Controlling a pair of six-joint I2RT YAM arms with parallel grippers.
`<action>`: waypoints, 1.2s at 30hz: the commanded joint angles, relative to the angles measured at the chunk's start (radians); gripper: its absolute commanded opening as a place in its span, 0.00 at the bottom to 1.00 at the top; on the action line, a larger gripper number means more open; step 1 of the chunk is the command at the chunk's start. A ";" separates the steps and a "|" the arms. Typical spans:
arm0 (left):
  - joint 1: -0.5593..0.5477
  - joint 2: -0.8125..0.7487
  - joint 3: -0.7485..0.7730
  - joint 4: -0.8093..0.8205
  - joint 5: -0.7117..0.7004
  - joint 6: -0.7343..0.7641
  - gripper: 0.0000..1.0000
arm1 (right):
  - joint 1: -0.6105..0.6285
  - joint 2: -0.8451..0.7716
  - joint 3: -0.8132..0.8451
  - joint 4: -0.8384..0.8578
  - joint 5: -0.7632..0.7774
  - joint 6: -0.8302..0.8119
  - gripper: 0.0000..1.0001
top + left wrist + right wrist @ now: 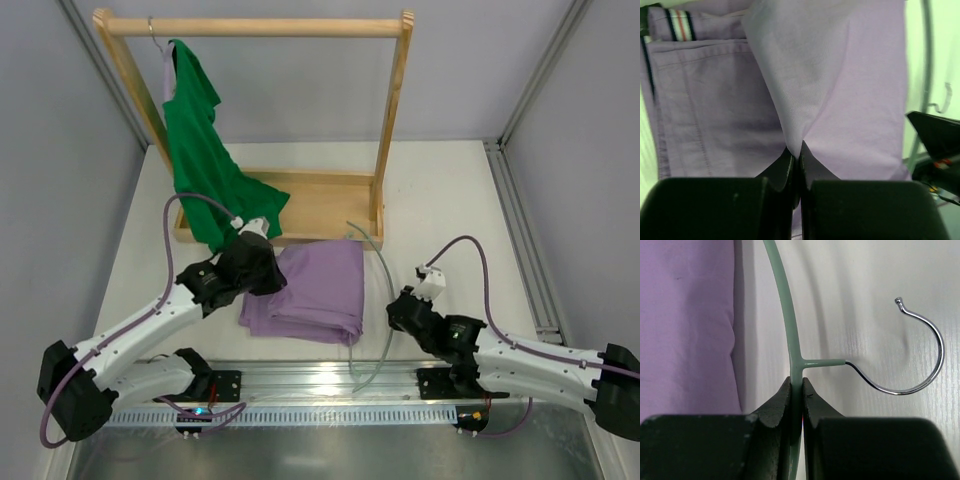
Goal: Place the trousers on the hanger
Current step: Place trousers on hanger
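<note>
The lilac trousers' raised fold leaves their lower layer [715,110] uncovered, so next my left gripper lays the fold over it, opens, and straightens the trousers' near edge [292,335].
The lilac trousers [312,288] lie folded on the table in front of the rack. My left gripper [266,270] is at their left edge, shut on a raised fold of the fabric [790,75]. In the left wrist view the gripper [796,149] pinches the tip of that fold, and the striped waistband detail [680,22] shows at top left. The pale grey-green hanger [386,285] lies just right of the trousers. My right gripper [397,310] is shut on its arm. The right wrist view shows the gripper [796,383] clamping the hanger [786,310] just below the neck, with the wire hook [926,357] pointing right.
A wooden rack [255,26] stands at the back, with a dark green T-shirt [200,150] hanging at its left end over the wooden base [325,205]. A metal rail [320,378] runs along the near edge. An aluminium frame strip [520,240] borders the right side.
</note>
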 commanded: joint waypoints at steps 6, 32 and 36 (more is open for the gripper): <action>0.044 -0.057 0.020 0.135 0.164 0.000 0.00 | -0.003 0.136 0.098 0.141 0.082 -0.092 0.04; 0.135 0.144 0.002 -0.259 -0.306 -0.026 0.47 | -0.002 0.011 0.008 0.130 -0.107 -0.060 0.04; 0.126 0.090 0.121 -0.307 -0.274 0.021 0.51 | -0.002 0.064 0.067 0.113 -0.110 -0.075 0.04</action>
